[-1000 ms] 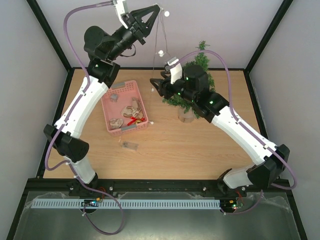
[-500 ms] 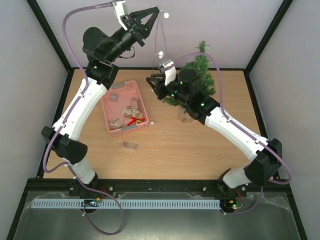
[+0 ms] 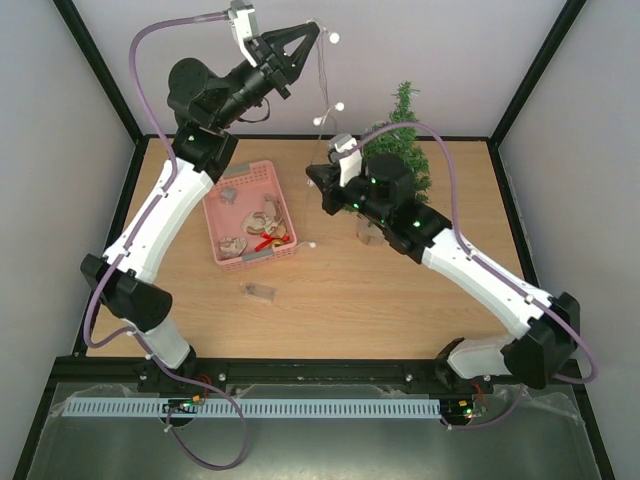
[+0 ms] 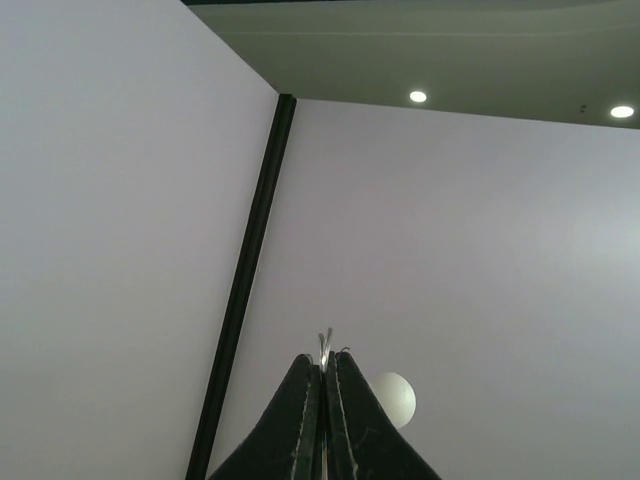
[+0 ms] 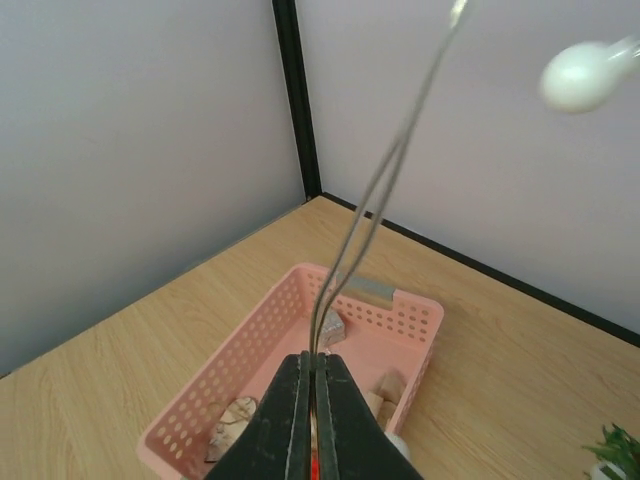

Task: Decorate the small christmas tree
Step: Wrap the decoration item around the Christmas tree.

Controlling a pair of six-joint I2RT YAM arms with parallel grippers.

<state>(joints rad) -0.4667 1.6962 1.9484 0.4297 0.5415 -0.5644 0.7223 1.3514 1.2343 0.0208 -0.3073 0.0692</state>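
Note:
The light string (image 3: 323,76) stretches between both grippers, clear of the basket, so my left gripper keeps going toward the small christmas tree (image 3: 401,140) and lets go over the tree's branches.
The small christmas tree (image 3: 408,140) stands at the back of the table, its lower branches and pale pot (image 3: 372,232) partly hidden by my right arm. High above the table my left gripper (image 3: 315,28) is shut on the top of a thin wire light string (image 3: 325,80) with white bulbs (image 3: 340,104). In the left wrist view the wire ends (image 4: 324,344) poke out between the closed left gripper (image 4: 325,362), a bulb (image 4: 393,398) beside it. Lower down my right gripper (image 3: 311,173) is shut on the same wire (image 5: 380,190), left of the tree and over the basket's right end.
A pink basket (image 3: 236,184) holding several wooden ornaments sits left of centre, seen below the right gripper (image 5: 315,357) as a perforated wall (image 5: 240,360). The light string's clear battery box (image 3: 260,291) lies in front of it. A bulb (image 3: 312,244) rests on the table.
My right gripper has closed on the hanging wire, shifting slightly right and to the front. The left gripper has kept hold of the top of the string, barely moving.

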